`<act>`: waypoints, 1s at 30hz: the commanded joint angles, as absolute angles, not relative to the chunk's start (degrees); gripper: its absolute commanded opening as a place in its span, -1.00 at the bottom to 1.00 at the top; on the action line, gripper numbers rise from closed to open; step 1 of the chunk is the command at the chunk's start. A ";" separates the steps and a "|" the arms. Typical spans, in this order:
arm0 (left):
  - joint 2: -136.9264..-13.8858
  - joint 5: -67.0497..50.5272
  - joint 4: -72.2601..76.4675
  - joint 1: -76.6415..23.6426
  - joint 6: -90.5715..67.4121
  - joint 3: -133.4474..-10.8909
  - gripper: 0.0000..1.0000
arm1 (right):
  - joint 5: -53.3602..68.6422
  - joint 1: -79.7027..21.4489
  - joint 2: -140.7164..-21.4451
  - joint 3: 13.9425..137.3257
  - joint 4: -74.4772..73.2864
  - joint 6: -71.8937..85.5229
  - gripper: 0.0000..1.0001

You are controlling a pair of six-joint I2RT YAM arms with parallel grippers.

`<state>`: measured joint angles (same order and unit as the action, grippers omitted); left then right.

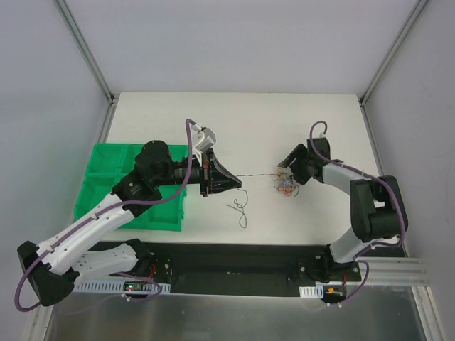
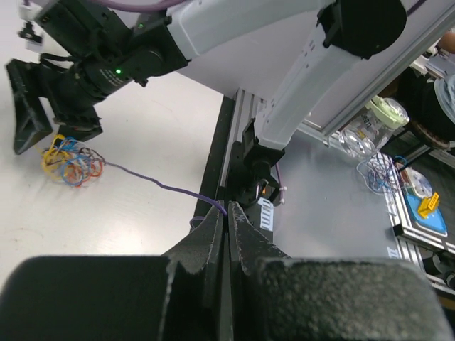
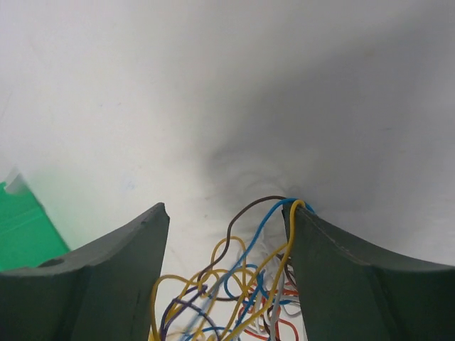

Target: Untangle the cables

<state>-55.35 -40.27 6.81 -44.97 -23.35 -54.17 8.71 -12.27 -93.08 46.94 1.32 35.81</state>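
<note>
The purple wire (image 1: 257, 175) runs tight to the wad (image 1: 286, 187) inside my open right gripper, so next my left gripper gives it some slack before my right gripper closes on the wad.
The cables are a small multicoloured wad (image 1: 286, 186) of thin yellow, blue, red, brown and white wires on the white table. My left gripper (image 1: 237, 182) is shut on a thin purple wire (image 2: 163, 185) that runs taut from its fingertips (image 2: 227, 211) to the wad (image 2: 71, 160). My right gripper (image 1: 287, 172) is open and straddles the wad (image 3: 242, 284). Its fingers (image 3: 106, 277) stand on either side, and a few loops drape over the right fingertip. The right gripper also shows in the left wrist view (image 2: 43, 135), just above the wad.
The purple wire's loose curly end hangs below my left gripper. A green bin (image 1: 106, 188) stands at the left under my left arm; its corner shows in the right wrist view (image 3: 21, 231). The black base rail (image 1: 234, 266) runs along the near edge.
</note>
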 commanded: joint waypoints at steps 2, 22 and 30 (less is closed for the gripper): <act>-53.61 -40.78 6.15 -44.65 -22.76 -59.06 -1.00 | 5.36 -6.86 -88.16 45.70 -3.24 27.34 0.39; -53.97 -24.36 -14.76 -38.94 -17.93 -75.67 -1.00 | -28.02 2.98 -75.58 55.27 -20.90 8.45 0.47; -59.66 -31.35 -16.88 -38.14 -24.86 -75.85 -1.00 | 8.30 2.91 -76.56 58.54 -25.31 6.41 0.77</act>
